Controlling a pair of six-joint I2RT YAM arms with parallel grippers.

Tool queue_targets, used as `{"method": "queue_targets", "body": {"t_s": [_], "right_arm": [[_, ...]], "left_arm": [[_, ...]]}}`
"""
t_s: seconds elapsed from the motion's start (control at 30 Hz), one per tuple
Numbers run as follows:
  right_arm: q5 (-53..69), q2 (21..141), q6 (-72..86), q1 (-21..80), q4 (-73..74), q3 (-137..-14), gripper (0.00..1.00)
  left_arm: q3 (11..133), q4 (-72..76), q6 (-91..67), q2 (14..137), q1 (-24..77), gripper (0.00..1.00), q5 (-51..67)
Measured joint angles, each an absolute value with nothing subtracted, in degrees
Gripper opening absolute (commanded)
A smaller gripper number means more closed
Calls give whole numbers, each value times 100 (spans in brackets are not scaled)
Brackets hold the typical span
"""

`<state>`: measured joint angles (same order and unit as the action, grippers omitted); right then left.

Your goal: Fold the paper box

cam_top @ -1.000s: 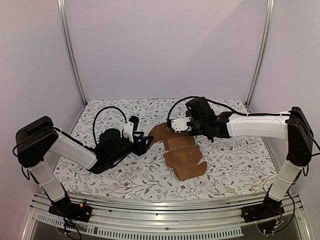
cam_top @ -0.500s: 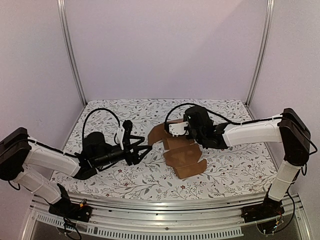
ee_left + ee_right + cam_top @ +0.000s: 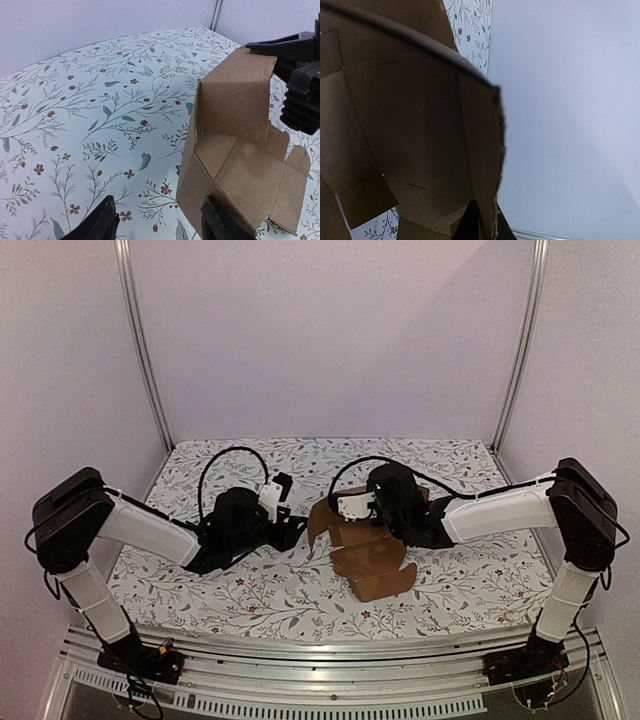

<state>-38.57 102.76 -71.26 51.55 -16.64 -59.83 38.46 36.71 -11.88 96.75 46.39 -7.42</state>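
The paper box's flap (image 3: 320,521) is spread out toward my left gripper. Next, my right gripper pulls the held panel (image 3: 485,162) back while my left gripper pushes the flap in.
The paper box (image 3: 372,562) is brown cardboard, partly folded, lying in the middle of the floral table with its left panel raised. My right gripper (image 3: 352,512) reaches in from the right and is shut on the top edge of that raised panel. In the right wrist view, the paper box (image 3: 410,125) fills the left half, and the panel's edge sits pinched in the right gripper (image 3: 486,227). My left gripper (image 3: 295,530) is open, low at the box's left side. In the left wrist view, the left gripper (image 3: 162,225) straddles the near corner of the paper box (image 3: 240,160).
A floral cloth (image 3: 250,590) covers the table. Pale walls and two metal posts (image 3: 145,370) close the back and sides. An aluminium rail (image 3: 300,680) runs along the near edge. The black right gripper body (image 3: 300,85) stands close behind the box in the left wrist view.
The right gripper came down and leftward with the panel, which now stands more upright. The left arm pulled back, then came forward again so its open fingers are at the box's left corner.
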Motion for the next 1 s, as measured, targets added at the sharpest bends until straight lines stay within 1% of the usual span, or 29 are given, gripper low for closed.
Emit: {"method": "queue_targets", "body": {"t_s": [0.13,0.37,0.57,0.7,0.87,0.93,0.97,1.0], "right_arm": [[-3879,10331,-7087,5175,-1581,-5913,11],[-3837,10311,-6643,5225,-941,-5909,13],[-3603,10033,-6051,5240,-117,-5907,0],[-3468,9784,-5789,5249,202,-5907,0],[-3374,9721,-5736,5249,152,-5905,0],[-3369,9727,-5828,5249,-69,-5881,0],[-3369,9793,-5977,5249,-445,-5881,0],[-3369,9793,-5977,5249,-445,-5881,0]], "left_arm": [[4007,3868,-1087,10169,4644,58,-482],[4268,4036,-1007,10713,4692,58,145],[4416,4364,-1076,11043,4727,59,558],[4399,4674,-1205,11144,4737,61,801],[4388,5100,-1361,11244,4742,62,1007],[4388,5190,-1380,11264,4744,62,1035],[4388,5258,-1380,11264,4746,62,1070],[4388,5262,-1380,11264,4746,63,1072]]}}
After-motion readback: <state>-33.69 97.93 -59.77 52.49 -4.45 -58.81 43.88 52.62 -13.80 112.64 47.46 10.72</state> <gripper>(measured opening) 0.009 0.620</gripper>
